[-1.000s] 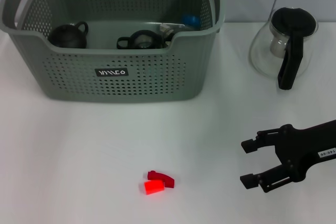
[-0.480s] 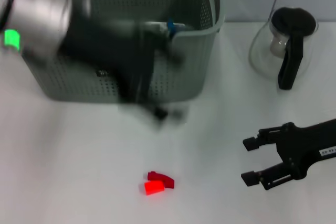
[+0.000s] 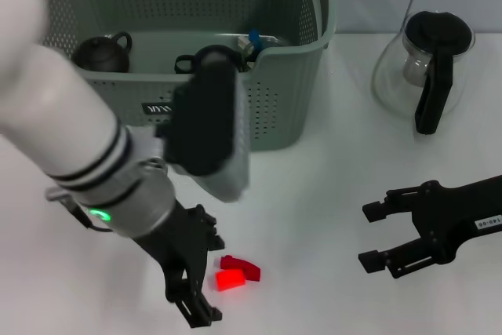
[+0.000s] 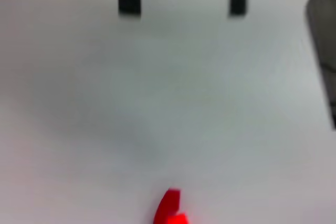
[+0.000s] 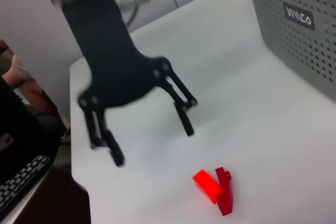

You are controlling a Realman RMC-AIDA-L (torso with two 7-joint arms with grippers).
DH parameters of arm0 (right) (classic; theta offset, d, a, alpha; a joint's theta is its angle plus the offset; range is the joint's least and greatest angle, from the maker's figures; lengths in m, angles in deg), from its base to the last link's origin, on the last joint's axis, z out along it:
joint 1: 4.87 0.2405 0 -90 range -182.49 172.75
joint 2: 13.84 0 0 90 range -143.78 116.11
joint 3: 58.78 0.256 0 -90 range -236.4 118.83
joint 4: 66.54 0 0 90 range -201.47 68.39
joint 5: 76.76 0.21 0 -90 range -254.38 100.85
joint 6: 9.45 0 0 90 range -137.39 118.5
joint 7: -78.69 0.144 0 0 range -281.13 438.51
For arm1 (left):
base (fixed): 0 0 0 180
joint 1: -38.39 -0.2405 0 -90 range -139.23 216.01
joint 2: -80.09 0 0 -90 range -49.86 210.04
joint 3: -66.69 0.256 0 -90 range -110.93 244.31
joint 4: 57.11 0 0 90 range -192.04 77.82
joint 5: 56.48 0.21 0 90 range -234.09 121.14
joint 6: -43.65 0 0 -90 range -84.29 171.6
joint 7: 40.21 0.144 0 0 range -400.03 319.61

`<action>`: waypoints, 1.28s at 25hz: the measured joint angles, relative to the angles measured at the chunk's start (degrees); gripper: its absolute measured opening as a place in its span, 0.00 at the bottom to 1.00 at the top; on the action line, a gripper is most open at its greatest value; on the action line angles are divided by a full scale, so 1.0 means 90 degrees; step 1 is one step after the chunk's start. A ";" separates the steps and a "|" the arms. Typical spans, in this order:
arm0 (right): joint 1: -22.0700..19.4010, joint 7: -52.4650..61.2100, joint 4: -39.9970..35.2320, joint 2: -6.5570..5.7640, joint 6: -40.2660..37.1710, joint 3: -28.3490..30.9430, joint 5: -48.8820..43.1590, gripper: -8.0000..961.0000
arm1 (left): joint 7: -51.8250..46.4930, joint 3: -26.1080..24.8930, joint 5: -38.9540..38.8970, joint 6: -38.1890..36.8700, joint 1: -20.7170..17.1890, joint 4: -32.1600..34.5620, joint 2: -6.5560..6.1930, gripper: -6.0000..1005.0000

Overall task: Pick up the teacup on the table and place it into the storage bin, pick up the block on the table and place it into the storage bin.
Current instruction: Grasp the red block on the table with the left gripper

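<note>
My left gripper keeps going down toward that end and closes there, as the block's near end (image 3: 221,281) is clear of the dark red piece.
The block (image 3: 230,278) is bright red and lies on the table at the front, touching a dark red curved piece (image 3: 241,265). It also shows in the left wrist view (image 4: 170,209) and the right wrist view (image 5: 207,184). My left gripper (image 3: 209,278) hangs open just left of the block, one finger on either side of its level; the right wrist view shows it (image 5: 153,145) slightly above the table. The grey-green storage bin (image 3: 290,100) stands at the back. A black teacup (image 3: 187,63) lies inside it, partly hidden by my left arm. My right gripper (image 3: 367,237) is open and empty at the right.
A glass coffee pot (image 3: 427,68) with a black handle stands at the back right. A black teapot (image 3: 100,52) sits in the bin's left part. Past the table's edge, a person's hand (image 5: 18,74) and a keyboard (image 5: 21,179) show.
My left arm has swung out from over the bin and down to the table front, ending with its open gripper beside the red block. The right arm has barely shifted.
</note>
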State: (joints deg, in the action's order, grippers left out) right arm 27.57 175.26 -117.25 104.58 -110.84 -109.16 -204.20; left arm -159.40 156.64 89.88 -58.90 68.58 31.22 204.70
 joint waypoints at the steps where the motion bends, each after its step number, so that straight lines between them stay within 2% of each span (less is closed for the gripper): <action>1: 0.0002 0.0012 0.0001 0.0005 0.0005 0.0000 0.0000 0.98 | -0.0212 0.0152 0.0120 0.0107 0.0032 -0.0090 0.0000 0.93; 6: 0.0009 0.0022 0.0001 0.0021 0.0054 0.0002 0.0000 0.98 | -0.1376 0.0864 0.0561 0.0481 0.0300 -0.0541 -0.0002 0.93; 10: 0.0009 0.0014 0.0001 0.0029 0.0057 0.0002 0.0000 0.98 | -0.1868 0.1205 0.0724 0.0667 0.0434 -0.0797 0.0005 0.93; 18: 0.0009 0.0006 0.0000 0.0027 0.0069 0.0002 -0.0001 0.98 | -0.2427 0.1352 0.0685 0.1004 0.0657 -0.1363 0.0010 0.93; 32: -0.0001 -0.0005 0.0000 0.0016 0.0065 -0.0037 0.0000 0.98 | -0.2873 0.1446 0.0460 0.1338 0.0813 -0.1798 0.0011 0.93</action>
State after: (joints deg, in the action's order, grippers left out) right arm 27.56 175.22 -117.25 104.73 -110.26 -109.49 -204.20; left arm -185.26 169.66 94.02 -46.85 75.89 15.04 204.81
